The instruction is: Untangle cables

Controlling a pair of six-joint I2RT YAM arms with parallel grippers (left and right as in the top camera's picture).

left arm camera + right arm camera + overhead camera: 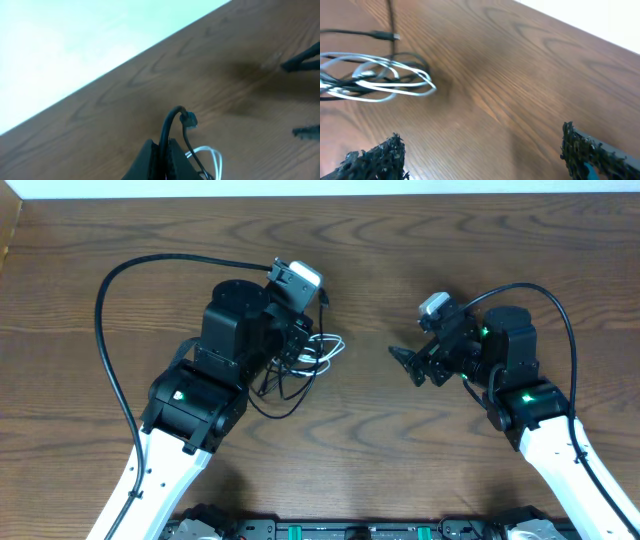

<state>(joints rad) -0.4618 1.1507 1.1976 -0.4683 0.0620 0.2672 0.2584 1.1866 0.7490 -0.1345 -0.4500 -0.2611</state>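
Note:
The white loops [312,360] are hanging twisted together with the black cable in my left gripper, so next I will let the tangle drop onto the table and grab a white loop [341,344] with my right gripper.
The cables hang in one tangle above the wooden table: white loops [330,350] [380,80] wound through thin black cord [280,402]. My left gripper [298,346] [165,146] is over the tangle, shut on a black cable [170,122] that arches up from between the fingers and ends in a small plug [190,120]. A white loop [214,156] lies just right of those fingers. My right gripper [405,365] [480,145] stands open to the right of the tangle, apart from it, with bare wood between its fingers [375,157]. A black plug end [382,35] lies above the white loops.
A thick black arm cable [110,330] arcs out left of the left arm, and another [565,320] curves over the right arm. The table's far edge [320,194] meets a white surface. The right gripper's fingertips [300,62] show at the right of the left wrist view.

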